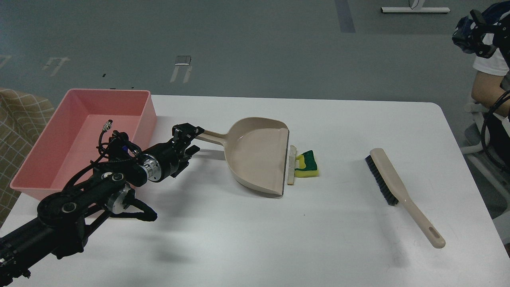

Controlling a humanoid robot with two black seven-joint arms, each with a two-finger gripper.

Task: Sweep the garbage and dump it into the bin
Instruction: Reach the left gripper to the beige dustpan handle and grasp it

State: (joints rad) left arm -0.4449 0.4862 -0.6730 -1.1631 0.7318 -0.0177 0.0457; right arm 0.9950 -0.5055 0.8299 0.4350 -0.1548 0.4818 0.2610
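I expect the whitish piece (292,165) to tip over onto a broad side when I sweep it into the dustpan, because it shows only a long narrow edge (291,175).
The garbage lies mid-table: a yellow sponge chunk with a green top (307,165) and a thin whitish strip (292,166) beside it. The strip lies along the open lip of the beige dustpan (259,155). The pink bin (146,113) stands at the table's far left. My left gripper (194,139) is low at the end of the dustpan's handle (213,138). Its two fingers stand apart, one above and one below the handle's tip. I cannot see them pressing on it. My right gripper is raised at the top right corner of the view.
A beige brush with black bristles (394,184) lies on the right of the white table (279,239), handle toward the front. A person (490,75) sits past the table's right edge. A chequered cloth (20,119) is left of the bin.
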